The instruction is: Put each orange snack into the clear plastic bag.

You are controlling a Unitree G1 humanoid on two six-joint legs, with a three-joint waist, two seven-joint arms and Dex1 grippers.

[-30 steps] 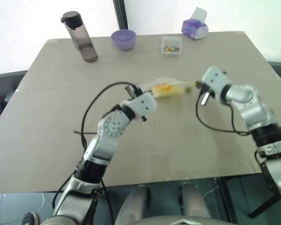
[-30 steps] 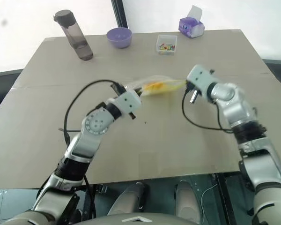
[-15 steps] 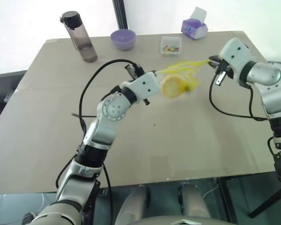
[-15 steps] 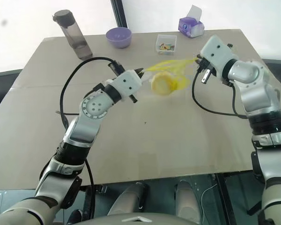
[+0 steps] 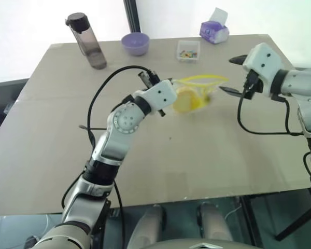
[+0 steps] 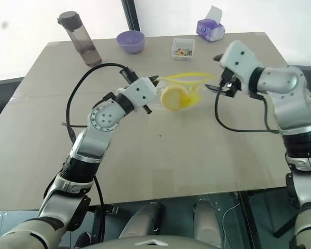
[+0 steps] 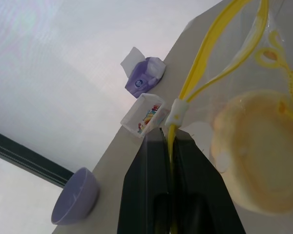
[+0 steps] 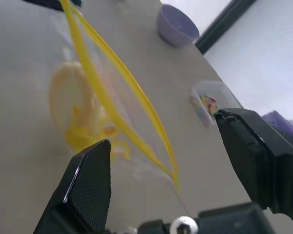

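The yellow seal's parted edges [image 5: 203, 77] come together at the loop's tip. The seal will close into a straight line when I pull along it.
The clear plastic bag [image 5: 203, 95] hangs above the table with its yellow seal strip [image 5: 199, 79] spread open in a loop. One round orange snack [image 5: 182, 101] lies inside it, also seen through the bag in the left wrist view [image 7: 254, 151]. My left gripper [image 7: 170, 140] is shut on one end of the seal strip and carries the bag. My right gripper [image 5: 232, 75] stands open just off the other end of the strip, touching nothing; its wide-spread fingers [image 8: 88, 180] frame the bag [image 8: 107, 112].
Along the tan table's far edge [image 5: 160, 39] stand a smoky bottle [image 5: 88, 41], a purple bowl [image 5: 135, 43], a small clear box of colourful bits [image 5: 188, 51] and a purple tissue box [image 5: 214, 31]. Black cables loop from both wrists.
The bag was lifted off the table between both grippers. The right gripper then let go of the seal strip, opened wide and drew back; the bag now hangs from the left gripper alone.
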